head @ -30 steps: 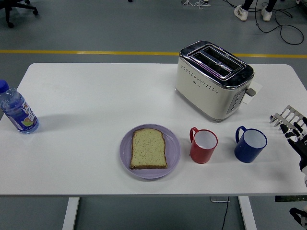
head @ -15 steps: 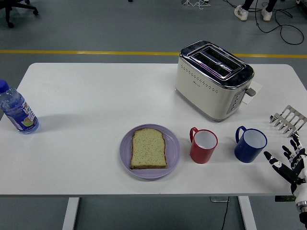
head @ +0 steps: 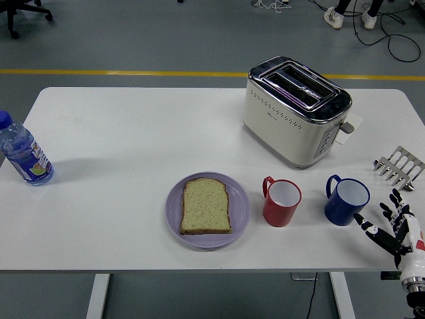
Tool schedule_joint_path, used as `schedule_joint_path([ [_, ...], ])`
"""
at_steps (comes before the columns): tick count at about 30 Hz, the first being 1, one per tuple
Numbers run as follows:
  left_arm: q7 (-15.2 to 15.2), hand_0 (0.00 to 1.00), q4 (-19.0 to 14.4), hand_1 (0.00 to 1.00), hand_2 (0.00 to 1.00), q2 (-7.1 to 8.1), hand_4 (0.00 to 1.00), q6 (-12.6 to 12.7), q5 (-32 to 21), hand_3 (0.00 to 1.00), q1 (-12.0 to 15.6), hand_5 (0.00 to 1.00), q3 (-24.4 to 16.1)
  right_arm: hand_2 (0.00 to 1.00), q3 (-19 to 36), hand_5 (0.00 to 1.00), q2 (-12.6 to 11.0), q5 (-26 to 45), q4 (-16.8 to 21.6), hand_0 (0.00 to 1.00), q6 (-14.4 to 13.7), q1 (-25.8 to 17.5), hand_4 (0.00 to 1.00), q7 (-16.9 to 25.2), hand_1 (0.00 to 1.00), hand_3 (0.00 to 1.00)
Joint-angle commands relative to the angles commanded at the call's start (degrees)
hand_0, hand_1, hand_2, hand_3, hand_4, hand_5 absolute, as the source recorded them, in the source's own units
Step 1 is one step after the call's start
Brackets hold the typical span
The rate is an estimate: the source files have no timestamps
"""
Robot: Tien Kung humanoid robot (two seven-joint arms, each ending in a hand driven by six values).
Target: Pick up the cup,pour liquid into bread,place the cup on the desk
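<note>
My gripper will find the blue cup empty when it pours, because the blue cup's inside (head: pixel 353 193) looks plain and pale. The bread will stay the same.
A slice of bread (head: pixel 206 206) lies on a purple plate (head: pixel 240 211) near the table's front edge. To its right stands a red cup (head: pixel 281 201), upright, handle to the upper left. Further right is a blue cup (head: pixel 346 200), also upright with its handle at the upper left. My right hand (head: pixel 390 224) comes in from the lower right corner with its fingers spread, empty, a short way right of and below the blue cup, not touching it. My left hand is out of view.
A cream and chrome toaster (head: pixel 295 109) stands behind the cups. A metal toast rack (head: pixel 400 165) sits at the right edge, just above my hand. A water bottle (head: pixel 24 151) stands at the far left. A yellow floor line runs beyond the table.
My right hand has dropped from beside the toast rack to the front right corner and shifted left toward the blue cup. Nothing on the table has moved.
</note>
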Motion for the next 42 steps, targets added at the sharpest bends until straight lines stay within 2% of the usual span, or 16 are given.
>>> schedule_joint_path([
  [8, -0.01, 0.637, -0.08, 0.647, 0.659, -0.11, 0.324, -0.03, 0.07, 0.558, -0.10, 0.833, -0.01, 0.998, -0.43, 0.139, 1.16, -1.77, -1.47, 0.960, -0.60, 2.33, 0.998, -0.58, 0.884, 0.998],
  [13, 0.00, 0.638, -0.08, 0.647, 0.659, -0.15, 0.325, -0.04, -0.08, 0.558, 0.13, 0.831, 0.06, 0.998, -1.06, 0.139, 1.36, -3.65, -2.08, 0.960, -0.30, 2.68, 0.998, -1.37, 0.884, 0.998],
  [15, 0.02, 0.638, -0.05, 0.647, 0.659, -0.16, 0.325, -0.05, -0.18, 0.558, 0.30, 0.831, 0.15, 0.998, -1.31, 0.103, 1.54, -3.91, -2.25, 0.969, -0.32, 2.78, 0.998, -1.45, 0.886, 0.998],
  [20, 0.04, 0.637, -0.01, 0.647, 0.659, -0.18, 0.325, -0.05, -0.35, 0.558, 0.62, 0.830, 0.40, 0.998, -1.91, 0.106, 2.11, -4.84, -3.01, 0.977, -1.18, 3.49, 0.998, -1.45, 0.886, 0.998],
  [24, 0.03, 0.637, -0.07, 0.647, 0.659, -0.23, 0.325, -0.07, -0.32, 0.558, 0.50, 0.830, 0.56, 0.998, -2.34, 0.106, 2.71, -4.24, -4.23, 0.977, -2.13, 4.82, 0.998, -1.19, 0.886, 0.998],
  [42, 0.04, 0.637, -0.06, 0.646, 0.660, -0.21, 0.328, -0.05, -0.34, 0.558, 0.60, 0.826, 0.46, 0.998, -4.92, 0.093, 3.89, -0.38, -6.84, 0.998, -3.20, 8.31, 0.998, 0.19, 0.885, 0.998],
])
